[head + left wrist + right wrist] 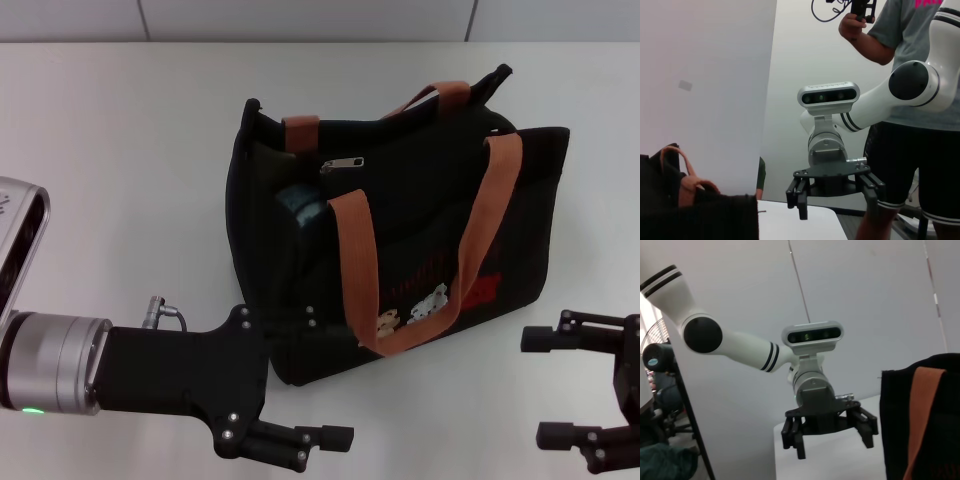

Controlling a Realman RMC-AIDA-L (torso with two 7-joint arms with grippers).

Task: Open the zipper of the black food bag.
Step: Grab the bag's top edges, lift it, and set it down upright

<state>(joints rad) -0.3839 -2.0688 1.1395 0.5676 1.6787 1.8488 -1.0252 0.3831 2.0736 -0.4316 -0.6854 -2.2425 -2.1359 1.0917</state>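
My left gripper needs to back around to the bag's end panel point(243, 222) and turn the bag, because the black food bag stands at a slant with its near bottom corner point(287, 376) by my left gripper.
The black food bag point(420, 230) stands upright in the middle of the white table, with two orange-brown handles and red print and bear figures on its front. The silver pull tab of the zipper point(342, 163) lies on the top edge near the bag's left end. Beside it the top gapes over something dark bluish inside. My left gripper point(320, 385) is open, low at the bag's near left corner. My right gripper point(538, 388) is open by the bag's near right corner, apart from it. The left wrist view shows the bag point(700, 215) and the right gripper point(835, 197). The right wrist view shows the bag point(945, 390) and the left gripper point(831, 437).
The white table point(120, 150) reaches back to a pale wall. A person point(910, 125) in a grey shirt and black shorts stands close behind my right arm, holding a device with a cable.
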